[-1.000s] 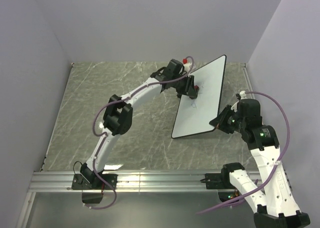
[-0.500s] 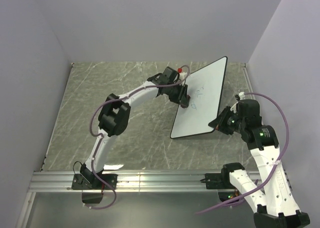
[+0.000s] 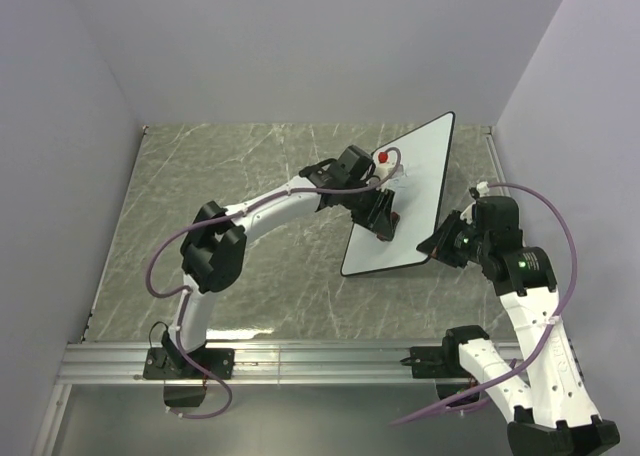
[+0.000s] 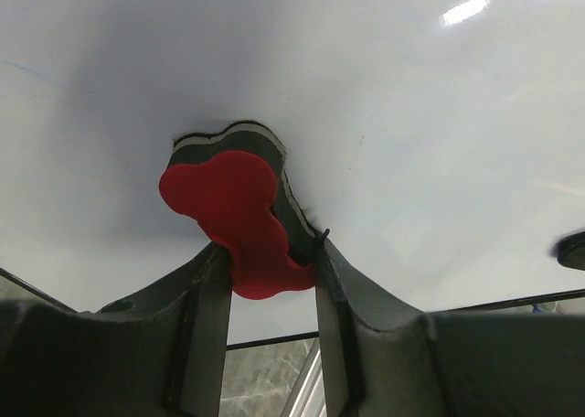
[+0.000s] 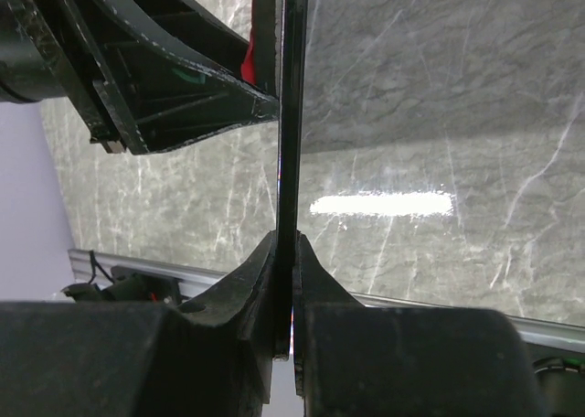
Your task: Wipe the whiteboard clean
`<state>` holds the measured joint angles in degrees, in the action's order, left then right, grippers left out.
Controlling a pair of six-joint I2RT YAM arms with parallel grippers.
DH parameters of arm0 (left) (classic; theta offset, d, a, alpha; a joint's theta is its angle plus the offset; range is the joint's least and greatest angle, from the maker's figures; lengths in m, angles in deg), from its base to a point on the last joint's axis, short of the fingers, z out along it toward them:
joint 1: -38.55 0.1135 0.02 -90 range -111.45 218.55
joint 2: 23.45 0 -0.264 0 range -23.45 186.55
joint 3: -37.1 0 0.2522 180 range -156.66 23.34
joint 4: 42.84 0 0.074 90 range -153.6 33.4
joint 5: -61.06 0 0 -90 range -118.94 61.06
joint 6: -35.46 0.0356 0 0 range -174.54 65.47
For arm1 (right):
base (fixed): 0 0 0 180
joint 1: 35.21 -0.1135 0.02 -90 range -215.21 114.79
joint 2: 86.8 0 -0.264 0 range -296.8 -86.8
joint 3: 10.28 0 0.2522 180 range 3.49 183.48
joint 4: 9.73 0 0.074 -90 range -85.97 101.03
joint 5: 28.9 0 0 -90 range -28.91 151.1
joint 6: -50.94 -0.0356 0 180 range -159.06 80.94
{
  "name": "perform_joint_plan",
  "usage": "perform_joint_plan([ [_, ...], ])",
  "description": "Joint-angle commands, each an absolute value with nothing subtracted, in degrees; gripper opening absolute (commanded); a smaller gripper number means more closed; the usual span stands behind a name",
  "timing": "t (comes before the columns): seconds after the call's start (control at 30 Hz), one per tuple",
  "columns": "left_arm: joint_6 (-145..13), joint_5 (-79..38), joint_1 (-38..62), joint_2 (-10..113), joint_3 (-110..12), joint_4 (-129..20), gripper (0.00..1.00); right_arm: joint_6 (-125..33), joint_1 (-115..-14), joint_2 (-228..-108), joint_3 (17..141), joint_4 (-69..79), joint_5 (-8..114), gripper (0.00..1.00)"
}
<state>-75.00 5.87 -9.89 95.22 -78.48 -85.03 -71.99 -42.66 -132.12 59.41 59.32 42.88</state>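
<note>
I should slide the eraser back up with my left gripper over the blue marks that show farther up, because the eraser is close to the whiteboard's near rim (image 3: 384, 269).
The whiteboard (image 3: 420, 161) is a white board with a thin black rim, held tilted above the table. My right gripper (image 3: 440, 244) is shut on its near right edge; in the right wrist view the board shows edge-on (image 5: 291, 115) between the closed jaws (image 5: 292, 252). My left gripper (image 3: 385, 221) is shut on the red bone-shaped eraser (image 4: 238, 216) and presses its dark felt side against the board's face (image 4: 411, 115). Faint blue strokes show where the board's face is visible.
The grey marbled tabletop (image 3: 250, 176) lies under both arms, with purple walls at the left, back and right. A metal rail (image 3: 300, 361) runs along the near edge by the arm bases.
My left gripper with the eraser has moved across the board, first toward its left edge, then down and right toward its near part. Some blue marks still show faintly. The right gripper has held still.
</note>
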Motion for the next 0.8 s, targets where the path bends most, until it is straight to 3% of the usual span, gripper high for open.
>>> perform_joint_plan([
  [0.0, -76.07, 13.35, -13.22, 98.54, -83.78, -82.88, 0.0, -66.93, -44.09, -134.97, 60.44, 54.56, 34.29, 0.0],
  [0.4, -78.09, 8.94, -2.58, 114.88, -104.08, -87.27, 0.0, -68.59, -44.09, -130.66, 57.36, 54.48, 30.25, 0.0],
  [0.77, -80.19, 8.85, 0.41, 118.67, -106.12, -82.98, 0.0, -67.37, -44.09, -128.46, 57.8, 57.12, 23.22, 0.0],
])
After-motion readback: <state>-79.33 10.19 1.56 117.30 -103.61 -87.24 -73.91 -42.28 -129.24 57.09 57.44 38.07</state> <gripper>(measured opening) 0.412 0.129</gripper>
